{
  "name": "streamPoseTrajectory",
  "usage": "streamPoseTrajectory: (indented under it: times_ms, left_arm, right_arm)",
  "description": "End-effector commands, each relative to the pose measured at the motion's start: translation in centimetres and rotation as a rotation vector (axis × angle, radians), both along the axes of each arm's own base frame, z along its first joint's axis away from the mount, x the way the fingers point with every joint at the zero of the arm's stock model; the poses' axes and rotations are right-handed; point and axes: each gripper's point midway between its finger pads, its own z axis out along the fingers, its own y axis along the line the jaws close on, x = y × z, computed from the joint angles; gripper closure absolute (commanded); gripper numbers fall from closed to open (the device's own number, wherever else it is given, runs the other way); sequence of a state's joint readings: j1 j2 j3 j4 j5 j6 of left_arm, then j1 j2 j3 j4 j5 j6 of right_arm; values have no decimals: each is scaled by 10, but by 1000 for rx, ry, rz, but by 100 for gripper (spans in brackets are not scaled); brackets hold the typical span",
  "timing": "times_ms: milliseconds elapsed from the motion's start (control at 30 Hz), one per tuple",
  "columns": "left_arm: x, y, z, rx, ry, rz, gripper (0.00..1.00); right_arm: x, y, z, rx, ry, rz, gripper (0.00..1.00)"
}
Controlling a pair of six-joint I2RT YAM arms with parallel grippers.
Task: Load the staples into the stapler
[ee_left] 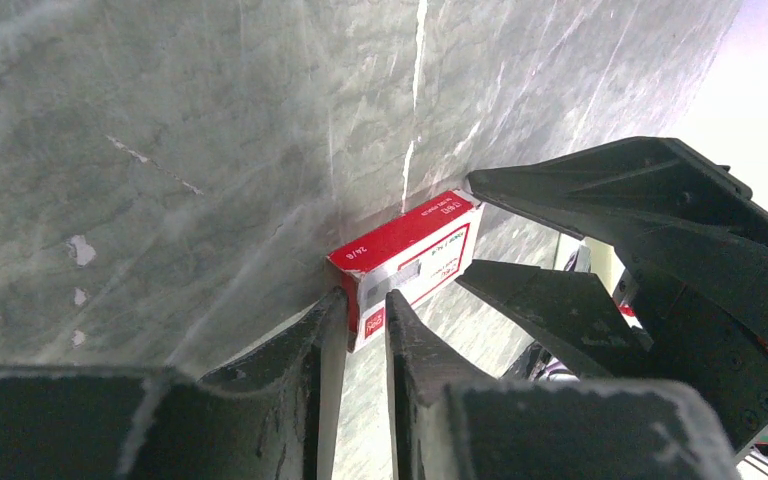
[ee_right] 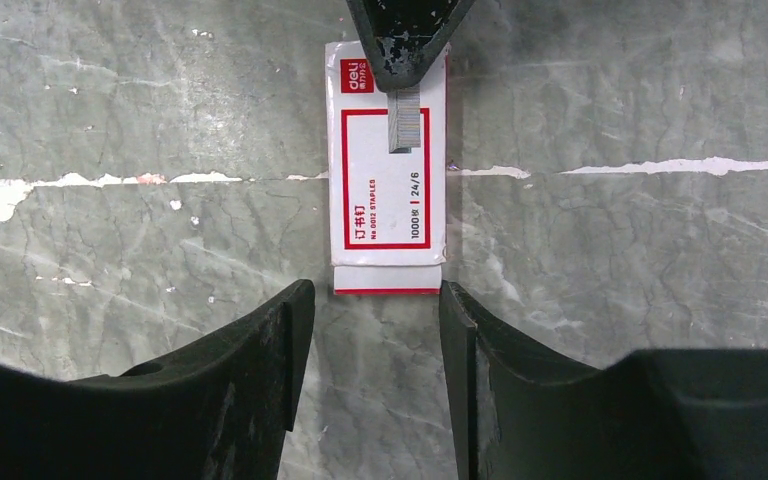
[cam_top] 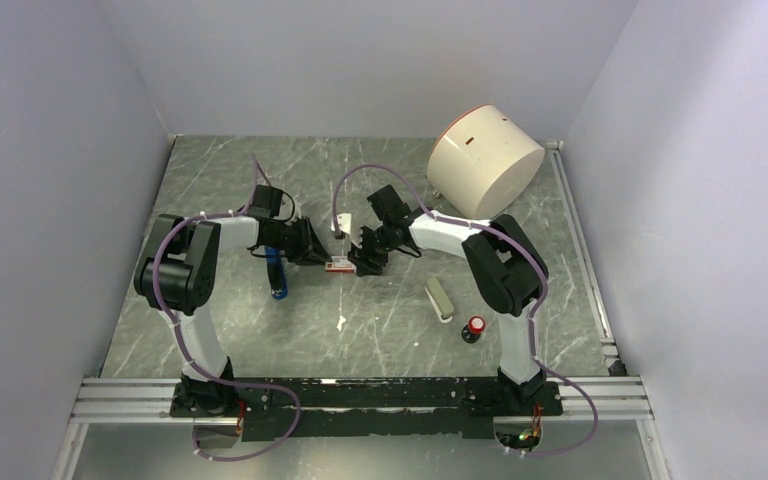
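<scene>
The inner tray is poking out a little from the staples box [ee_right: 388,264]. My right gripper should clamp the tray's end [ee_right: 388,281] first, and then my left gripper should pull the box back.
The staples box [cam_top: 339,265], red and white, lies flat mid-table between both grippers. My left gripper [cam_top: 322,257] is shut on the box's far end [ee_left: 410,262], its narrow jaws [ee_left: 363,305] pinching the corner with the logo. One of its fingers [ee_right: 400,40] shows over that end in the right wrist view. My right gripper [ee_right: 375,293] is open, its tips level with the box's near end [ee_right: 387,170], where the inner tray sticks out a little. Its fingers [ee_left: 600,190] flank the box from the opposite side. The blue stapler [cam_top: 277,275] lies under my left wrist, untouched.
A cream drum-shaped container [cam_top: 485,160] sits tipped at the back right. A beige oblong bar [cam_top: 439,298] and a red-capped black bottle [cam_top: 474,328] lie in front of my right arm. White walls close in the table [cam_top: 210,340] on three sides.
</scene>
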State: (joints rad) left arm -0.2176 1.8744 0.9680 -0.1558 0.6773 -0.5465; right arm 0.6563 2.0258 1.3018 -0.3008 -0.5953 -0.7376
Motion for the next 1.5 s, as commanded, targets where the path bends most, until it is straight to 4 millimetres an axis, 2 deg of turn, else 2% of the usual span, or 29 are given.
streamPoseTrajectory:
  times_ms: [0, 100, 233, 300, 433, 600, 667, 800, 867, 1067, 1100, 1233, 1300, 1333, 1467]
  left_arm:
    - [5, -1, 3, -18, -9, -10, 75]
    - [5, -2, 2, -20, -5, -8, 77]
    - [4, -1, 1, -18, 0, -7, 78]
    - [4, -1, 0, -13, 3, -8, 79]
    - [5, -1, 1, -15, 4, -10, 79]
    - [7, -4, 3, -30, 1, -19, 81]
    - [8, -4, 3, -32, 2, -23, 82]
    - [7, -7, 0, -50, 16, -30, 83]
    - [7, -7, 1, -55, 14, -34, 84]
    - [15, -5, 3, -33, 3, -44, 86]
    - [16, -5, 4, -32, 2, -46, 86]
    - [19, -4, 2, -26, 6, -56, 86]
    - [19, -4, 2, -30, 8, -60, 85]
    - [19, -4, 2, -32, 10, -61, 84]
    - [18, -4, -1, -28, 18, -58, 83]
  right_arm:
    - [-6, -5, -4, -19, 34, 1, 47]
    - [1, -2, -4, -8, 9, -18, 39]
    - [5, 0, -7, -7, 1, -23, 37]
    - [6, 1, -8, -3, -1, -23, 38]
    - [4, 1, -11, -4, 9, -13, 47]
    - [3, 3, -11, 10, 13, -14, 50]
    - [5, 4, -10, 14, 3, -20, 51]
    - [7, 3, -15, 3, -5, -25, 44]
    - [6, 3, -15, 2, -11, -16, 44]
    - [4, 1, -17, -18, -4, 0, 57]
    - [3, -1, -17, -25, -4, 0, 56]
    - [-3, -5, -17, -38, 12, 13, 42]
    - [-5, -5, -18, -39, 27, 21, 40]
    - [-4, -4, -18, -36, 28, 22, 40]
    - [-3, -1, -17, -26, 29, 23, 54]
